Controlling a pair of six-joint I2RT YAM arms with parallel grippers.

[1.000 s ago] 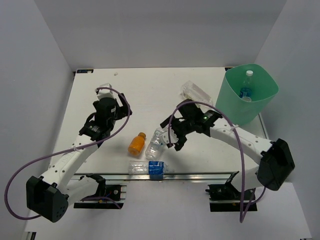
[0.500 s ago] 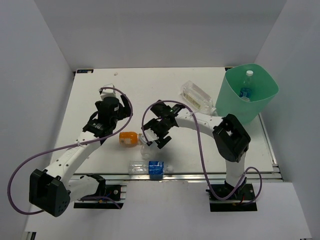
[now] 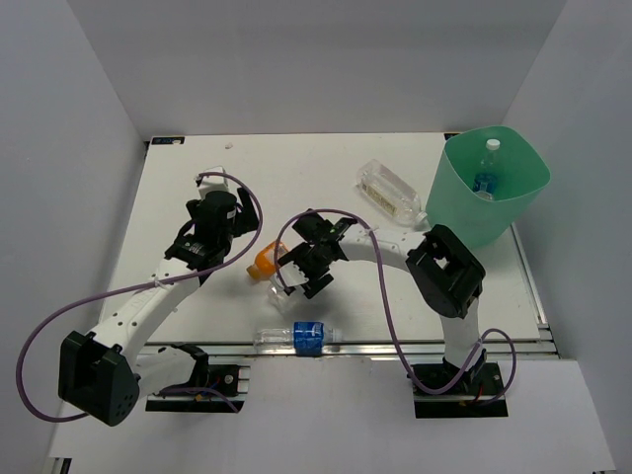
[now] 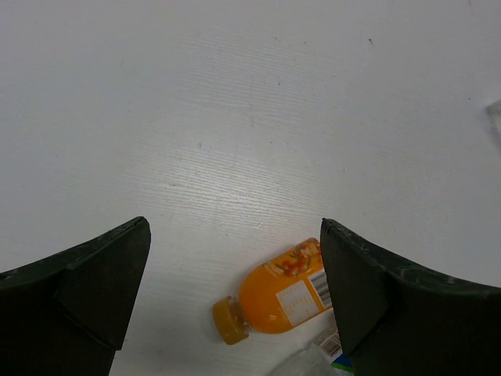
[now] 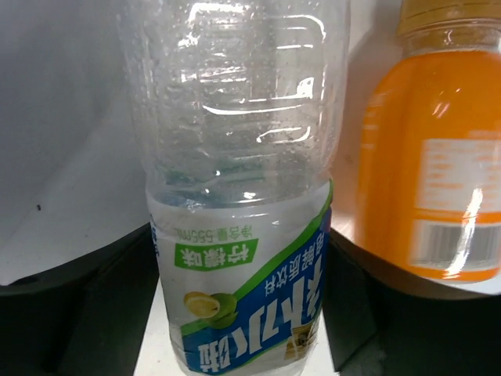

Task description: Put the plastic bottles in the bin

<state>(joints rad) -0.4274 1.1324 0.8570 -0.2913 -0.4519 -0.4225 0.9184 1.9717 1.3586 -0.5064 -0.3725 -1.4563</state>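
Note:
The bin (image 3: 484, 207) is beyond my left gripper's reach, so next my left gripper picks up the orange bottle (image 3: 266, 261) and passes it to my right gripper to be put in the bin.
My right gripper (image 3: 294, 276) is shut on a clear bottle with a blue and green label (image 5: 243, 196), its jaws pressed against both sides of it. The bottle lies on the table beside the orange bottle (image 3: 265, 262), which also shows in the right wrist view (image 5: 430, 172). My left gripper (image 3: 212, 249) is open and empty above the table, and the orange bottle (image 4: 278, 301) lies low between its jaws. Another clear bottle with a blue label (image 3: 296, 334) lies at the front edge. The squarish clear bottle (image 3: 390, 191) lies left of the mint-green bin (image 3: 464, 212), which holds bottles (image 3: 486, 176).
White walls enclose the white table (image 3: 296, 168) on three sides. A metal rail (image 3: 395, 346) runs along the front edge. Purple cables loop off both arms. The bin stands at the back right corner.
My right gripper swung left from mid-table onto the clear bottle and closed around it. The orange bottle was pushed toward the back and turned. My left gripper shifted slightly.

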